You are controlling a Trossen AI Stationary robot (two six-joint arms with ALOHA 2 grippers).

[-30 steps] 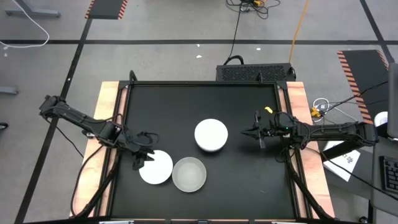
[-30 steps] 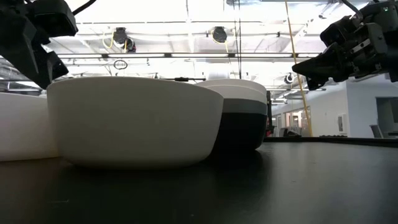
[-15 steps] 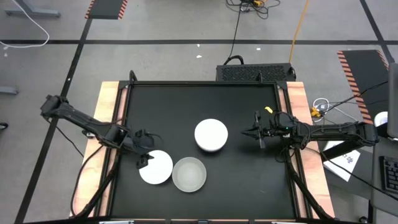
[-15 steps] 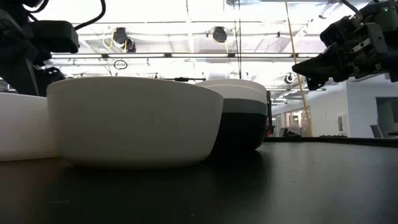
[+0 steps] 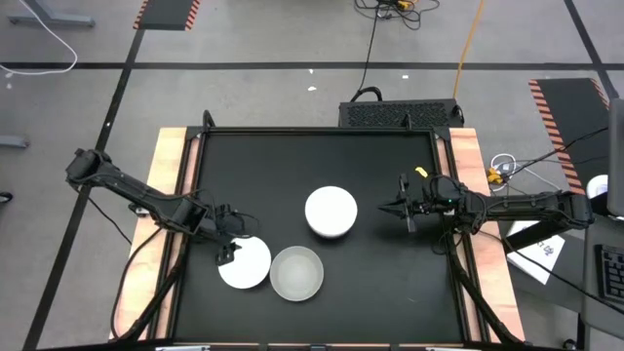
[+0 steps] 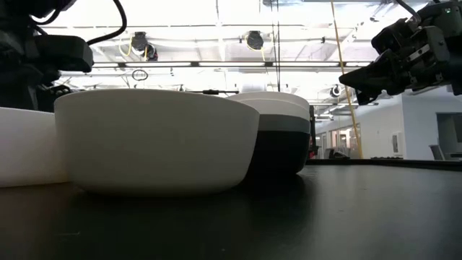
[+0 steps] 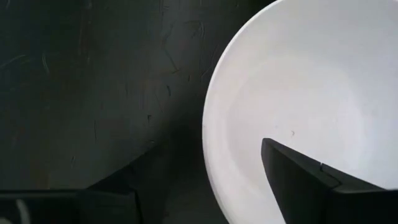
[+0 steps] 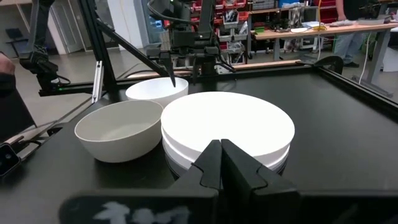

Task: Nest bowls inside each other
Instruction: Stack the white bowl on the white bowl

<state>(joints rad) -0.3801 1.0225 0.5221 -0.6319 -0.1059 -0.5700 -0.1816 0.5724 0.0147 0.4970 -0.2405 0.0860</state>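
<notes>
The white bowl will tip steeply when I lift it, because my left gripper straddles just one side of the white bowl's rim (image 5: 225, 257).
A white bowl (image 5: 246, 263) stands near the front left, and a pale grey opaque bowl (image 5: 296, 273) rests beside it. At mid-table is a stack of bowls (image 5: 331, 212) with a white one on top; the low view shows grey and black bowls (image 6: 280, 148) under it. My left gripper (image 7: 196, 168) is open and points steeply down over the white bowl's left rim (image 7: 208, 134). One finger (image 7: 298, 180) is inside the bowl and the other (image 7: 106, 205) outside. My right gripper (image 5: 402, 208) hovers shut to the right of the stack. My left gripper straddles the white bowl's left rim (image 7: 206, 155) from above, one finger over the inside and one outside. Whether either finger touches the bowl, I cannot tell. The bowl sits flat on the table.
The black tabletop (image 5: 292, 166) has free room across its far half and on the right. A raised frame (image 5: 185, 175) runs round its edges. Cables and a dark box (image 5: 400, 114) lie beyond the far edge.
My left gripper has moved toward the white bowl and come down over its rim, tipping more steeply downward, and its fingers have spread wider. The bowls have stayed in place.
</notes>
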